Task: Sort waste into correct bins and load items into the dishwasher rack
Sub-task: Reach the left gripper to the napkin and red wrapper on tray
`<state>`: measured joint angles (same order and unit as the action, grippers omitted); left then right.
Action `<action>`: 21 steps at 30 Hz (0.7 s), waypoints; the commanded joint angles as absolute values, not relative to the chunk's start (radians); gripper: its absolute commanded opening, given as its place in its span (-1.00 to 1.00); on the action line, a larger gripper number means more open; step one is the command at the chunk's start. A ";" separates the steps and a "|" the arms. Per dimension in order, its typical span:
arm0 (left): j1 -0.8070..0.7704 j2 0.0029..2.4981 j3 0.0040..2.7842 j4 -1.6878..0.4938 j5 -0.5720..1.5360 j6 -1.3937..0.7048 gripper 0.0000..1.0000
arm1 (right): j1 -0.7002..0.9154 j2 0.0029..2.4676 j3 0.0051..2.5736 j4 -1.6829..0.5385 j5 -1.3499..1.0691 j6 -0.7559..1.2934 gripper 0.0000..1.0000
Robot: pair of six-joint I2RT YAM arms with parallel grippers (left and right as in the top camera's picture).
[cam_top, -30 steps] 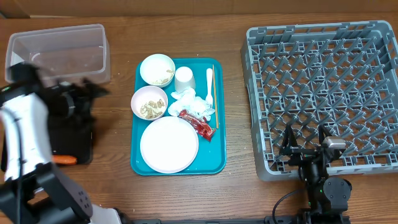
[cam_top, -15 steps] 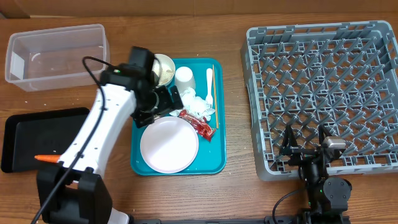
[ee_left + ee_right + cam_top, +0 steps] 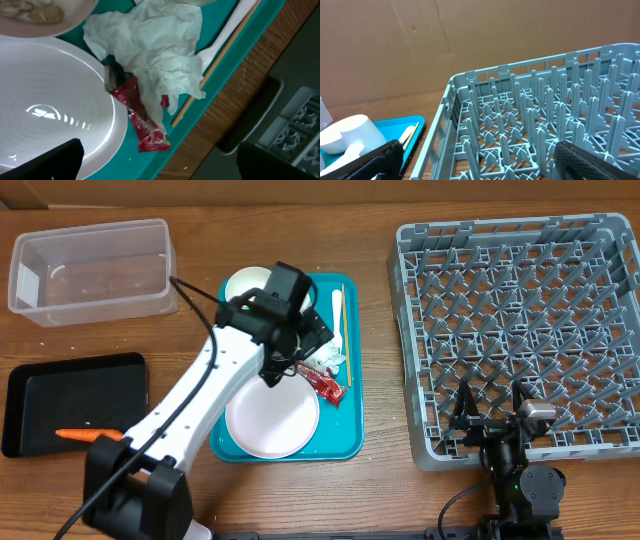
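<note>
The red wrapper is up against the crumpled napkins, below the open fingers of my left gripper. I should keep moving down until the fingers can close on both.
My left gripper hangs open over the teal tray, above the crumpled napkins and the red wrapper, touching neither. The white plate lies beside them. A bowl with scraps shows behind the arm; another bowl's rim shows in the left wrist view. The fork lies along the tray's right side. The carrot rests in the black tray. My right gripper sits open at the grey rack's near edge.
The clear tub stands at the back left. A thin wooden stick lies next to the fork. In the right wrist view the white cup shows on the tray, left of the rack wall.
The left arm has swung right from the black tray, across the bowls, to above the napkins and wrapper. The carrot now lies in the black tray. The right arm has not moved.
</note>
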<state>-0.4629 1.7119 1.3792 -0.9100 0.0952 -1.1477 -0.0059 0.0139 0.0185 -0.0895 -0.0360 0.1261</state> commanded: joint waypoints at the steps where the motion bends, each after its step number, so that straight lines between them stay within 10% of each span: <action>1: -0.485 1.787 1.368 -0.894 0.080 -1.262 1.00 | -0.009 0.003 0.008 -0.083 -0.027 0.123 1.00; 21: -0.487 1.960 1.368 -0.825 0.153 -1.272 0.73 | -0.009 0.003 0.008 -0.083 -0.027 0.123 1.00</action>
<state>-0.4831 1.9099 1.3762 -0.8295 0.1352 -1.2587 -0.0063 0.0139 0.0185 -0.0898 -0.0360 0.1268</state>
